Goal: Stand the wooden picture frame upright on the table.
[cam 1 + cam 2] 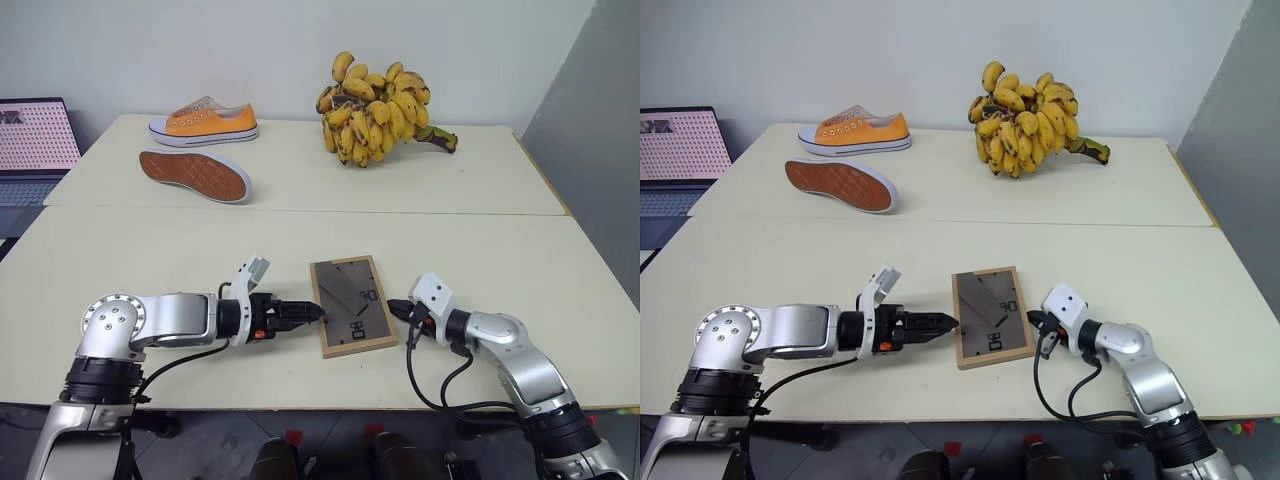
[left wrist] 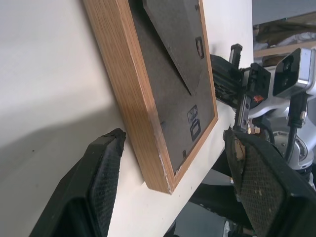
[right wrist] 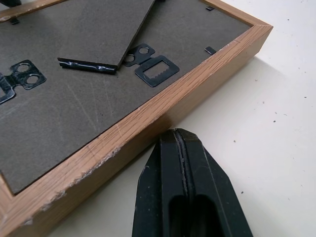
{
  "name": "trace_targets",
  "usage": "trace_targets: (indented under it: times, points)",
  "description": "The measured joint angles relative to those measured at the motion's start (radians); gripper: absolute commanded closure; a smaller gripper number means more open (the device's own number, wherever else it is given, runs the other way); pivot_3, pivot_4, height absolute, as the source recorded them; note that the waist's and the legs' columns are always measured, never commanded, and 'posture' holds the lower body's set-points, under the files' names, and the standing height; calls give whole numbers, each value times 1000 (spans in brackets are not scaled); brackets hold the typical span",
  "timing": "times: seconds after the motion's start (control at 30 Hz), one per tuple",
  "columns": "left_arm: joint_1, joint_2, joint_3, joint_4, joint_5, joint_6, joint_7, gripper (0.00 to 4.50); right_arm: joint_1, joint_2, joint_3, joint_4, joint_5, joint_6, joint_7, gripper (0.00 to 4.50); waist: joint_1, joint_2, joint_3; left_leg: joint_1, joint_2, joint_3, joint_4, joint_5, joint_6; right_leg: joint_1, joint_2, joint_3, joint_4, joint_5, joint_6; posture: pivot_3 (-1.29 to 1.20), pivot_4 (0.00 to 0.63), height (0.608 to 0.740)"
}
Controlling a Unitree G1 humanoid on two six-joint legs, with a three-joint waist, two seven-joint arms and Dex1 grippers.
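I should first use my right gripper to push the frame's opposite edge point(image 1: 385, 304) toward my left gripper's open fingers, because the wooden picture frame's near corner point(image 1: 326, 352) sits too shallow in them.
The wooden picture frame point(image 1: 352, 305) lies flat on the table point(image 1: 150, 260) near its front edge, dark backing and stand flap point(image 3: 103, 34) facing up. My left gripper point(image 1: 312, 312) is at the frame's left side, open, and in the left wrist view its fingers point(image 2: 98, 177) stand either side of the frame's near corner point(image 2: 160, 173) without gripping it. My right gripper point(image 1: 395, 307) is shut, with nothing in it. Its tip point(image 3: 177, 138) rests against the frame's right wooden edge.
An orange shoe point(image 1: 203, 120) stands at the back left, with a second shoe point(image 1: 195, 175) on its side in front of it, sole showing. A big bunch of bananas point(image 1: 380, 105) sits at the back centre. A laptop point(image 1: 35, 140) stands beyond the table's left edge.
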Motion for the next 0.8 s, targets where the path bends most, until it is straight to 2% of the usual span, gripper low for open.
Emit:
trace_targets:
  times: [0.57, 0.67, 0.8]
  points:
    - [-10, 14, -30, 5, -1, -27, 14, 1083, -26, 146, 8, -13, 1, 108, -139, 4500, 0, 0, 0, -1, 0, 0, -1, 0, 0, -2, 0, 0, 0, 0, 1, 0, 150, 740]
    - [-10, 12, -30, 5, -1, -35, 22, 1083, -28, 119, 20, -15, -14, 97, -134, 4500, 1, 0, 0, -1, -1, 1, -1, 0, 0, -2, 0, 1, 0, 0, 1, 0, 150, 740]
    - [-10, 11, -30, 4, -3, -35, 20, 1083, -26, 2, 32, -18, -32, 35, -61, 4500, 5, 0, 0, -2, -1, 1, 0, 0, 0, -2, -1, 1, -1, -1, 1, 0, 150, 740]
